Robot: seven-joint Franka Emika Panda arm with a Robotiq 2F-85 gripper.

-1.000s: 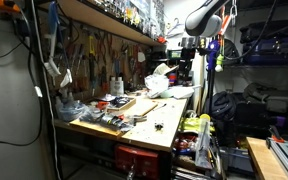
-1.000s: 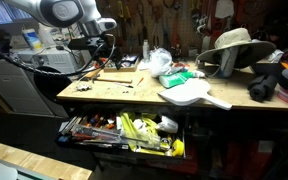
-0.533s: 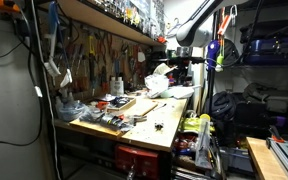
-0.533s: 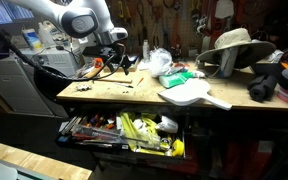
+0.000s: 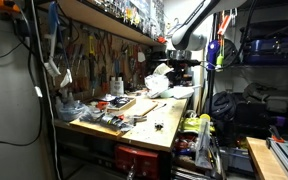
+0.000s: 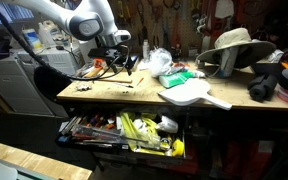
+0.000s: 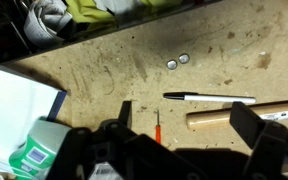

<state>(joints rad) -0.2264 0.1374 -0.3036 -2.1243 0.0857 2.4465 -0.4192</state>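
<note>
I keep lowering my gripper until my fingers are on both sides of the orange stick's handle [image 7: 158, 134], because they face the thin sides of the orange stick [image 7: 157, 124], which lies clear of the wooden dowel.
My gripper [image 7: 189, 122] is open and empty, its two dark fingers [image 7: 252, 122] wide apart above a worn wooden workbench top [image 7: 114, 70]. Between the fingers lie a white pen with a black cap [image 7: 212, 97], a pale wooden dowel [image 7: 244, 117] and a thin orange stick [image 7: 156, 126]. Two small silver discs [image 7: 178, 61] lie further off. In both exterior views the gripper [image 6: 124, 62] [image 5: 181, 72] hangs a little above the bench.
A white dustpan-like tool [image 7: 14, 105] and a green-labelled packet [image 7: 36, 150] lie beside the gripper. The bench holds a sun hat [image 6: 234, 45], the white dustpan-like tool [image 6: 192, 95], plastic bags [image 6: 159, 60] and tools. An open drawer [image 6: 124, 132] full of tools juts out below.
The arm has swung over the bench and lowered the gripper toward the top; between half a second ago and now it shifted only slightly.
</note>
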